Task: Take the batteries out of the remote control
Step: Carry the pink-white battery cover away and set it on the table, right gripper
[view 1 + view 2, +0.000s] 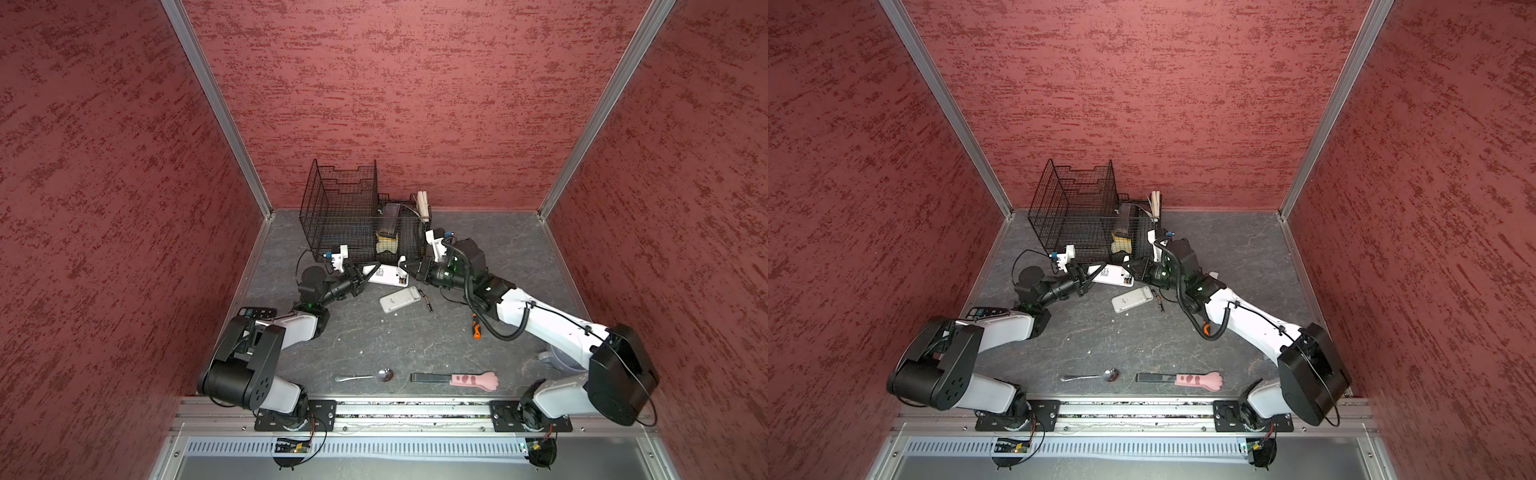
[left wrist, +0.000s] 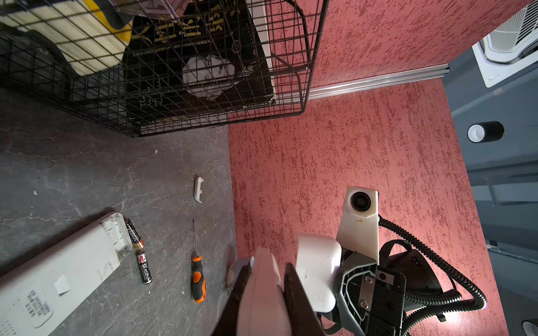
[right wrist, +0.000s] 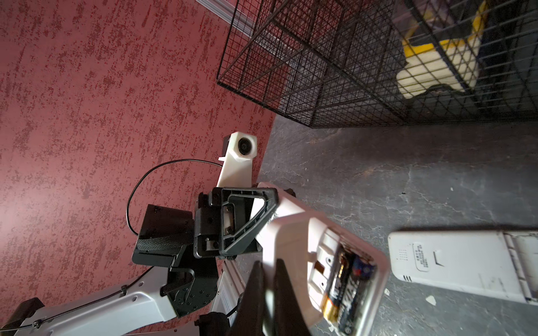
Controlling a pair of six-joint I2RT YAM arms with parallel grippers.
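The white battery cover is clear of the open compartment (image 3: 346, 285), so my right gripper should keep moving it toward the free spot (image 2: 163, 180) beside the second cover and let it go there.
A white remote control (image 1: 388, 276) (image 3: 294, 232) hangs well above the table between both grippers. My left gripper (image 1: 374, 271) (image 2: 267, 269) is shut on one end of it. My right gripper (image 1: 409, 268) (image 3: 269, 263) is shut on its white battery cover (image 2: 317, 270), which has come off the body. Two batteries (image 3: 349, 291) lie in the open compartment. A second white remote (image 1: 400, 299) (image 2: 58, 276) lies back-up on the table. Beside it lie two loose batteries (image 2: 134, 234) (image 2: 144, 267), seen in a top view as thin dark cylinders (image 1: 427, 301).
A black wire basket (image 1: 345, 216) holding a book stands right behind the grippers. An orange-and-black screwdriver (image 1: 476, 328) (image 2: 198, 276) lies under the right arm. A spoon (image 1: 365, 376) and a pink paw-shaped tool (image 1: 473, 380) lie near the front edge. A black calculator (image 1: 257, 312) lies by the left arm.
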